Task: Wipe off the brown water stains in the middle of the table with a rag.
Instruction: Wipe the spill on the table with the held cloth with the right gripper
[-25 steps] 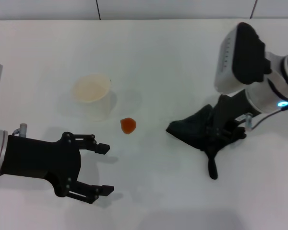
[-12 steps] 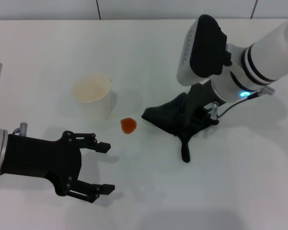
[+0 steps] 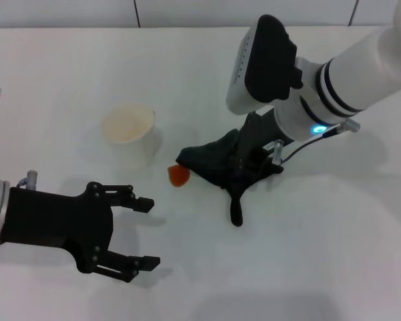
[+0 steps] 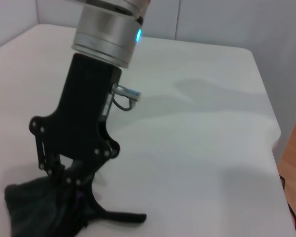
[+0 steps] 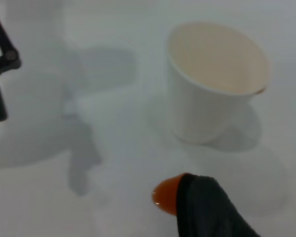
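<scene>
The brown water stain (image 3: 178,176) reaches out beyond the rag's tip, so my right gripper needs to push the rag over the stain toward the paper cup's base.
The brown water stain (image 3: 178,176) is a small orange-brown blob on the white table (image 3: 334,254), just right of a paper cup. My right gripper (image 3: 239,167) points down, shut on a dark rag (image 3: 207,160) that lies on the table. The rag's left tip touches the stain's right side. In the right wrist view the rag (image 5: 207,210) overlaps the edge of the stain (image 5: 165,199). The left wrist view shows the right gripper (image 4: 71,185) pinching the rag (image 4: 32,210). My left gripper (image 3: 146,234) rests open at the near left, holding nothing.
A cream-white paper cup (image 3: 128,131) stands upright just up and left of the stain, also seen as the cup (image 5: 214,81) in the right wrist view. A strand of the rag (image 3: 236,210) trails toward me. The table's right edge (image 4: 274,133) drops off.
My right arm has moved left across the table, dragging the rag from the right side until its tip reaches the stain. The left arm and the cup have not moved.
</scene>
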Controlling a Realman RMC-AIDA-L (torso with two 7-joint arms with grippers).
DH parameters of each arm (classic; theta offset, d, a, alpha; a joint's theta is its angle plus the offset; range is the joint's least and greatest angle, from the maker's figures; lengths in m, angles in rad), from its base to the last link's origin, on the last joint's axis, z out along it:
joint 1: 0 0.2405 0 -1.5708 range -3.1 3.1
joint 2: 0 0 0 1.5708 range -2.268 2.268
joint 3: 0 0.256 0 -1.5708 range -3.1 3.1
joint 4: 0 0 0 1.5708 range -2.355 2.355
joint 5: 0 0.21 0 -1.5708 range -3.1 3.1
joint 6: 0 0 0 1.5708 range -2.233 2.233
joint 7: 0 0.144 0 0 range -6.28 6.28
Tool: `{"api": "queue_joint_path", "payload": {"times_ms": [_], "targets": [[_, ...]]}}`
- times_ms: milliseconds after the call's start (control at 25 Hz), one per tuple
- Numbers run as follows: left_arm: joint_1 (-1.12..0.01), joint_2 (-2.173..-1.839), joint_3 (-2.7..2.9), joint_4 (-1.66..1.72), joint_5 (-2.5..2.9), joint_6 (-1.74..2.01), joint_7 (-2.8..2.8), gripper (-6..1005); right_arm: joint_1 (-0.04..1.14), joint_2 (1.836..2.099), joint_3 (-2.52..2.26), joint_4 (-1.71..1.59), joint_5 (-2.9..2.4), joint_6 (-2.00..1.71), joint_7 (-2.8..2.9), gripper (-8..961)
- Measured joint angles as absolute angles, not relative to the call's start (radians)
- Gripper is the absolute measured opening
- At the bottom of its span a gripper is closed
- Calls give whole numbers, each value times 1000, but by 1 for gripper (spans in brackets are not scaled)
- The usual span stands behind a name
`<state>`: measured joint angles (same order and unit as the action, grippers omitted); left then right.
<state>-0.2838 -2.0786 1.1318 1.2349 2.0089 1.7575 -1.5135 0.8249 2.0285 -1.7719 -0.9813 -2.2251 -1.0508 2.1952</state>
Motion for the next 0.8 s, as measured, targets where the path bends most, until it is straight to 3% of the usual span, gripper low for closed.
{"api": "queue_joint_path", "payload": {"times_ms": [800], "targets": [[-242, -2078, 1048, 1233, 1995, 1755, -1494, 891, 824, 2028, -1963, -1011, -2074, -977, 2191, 71]]}}
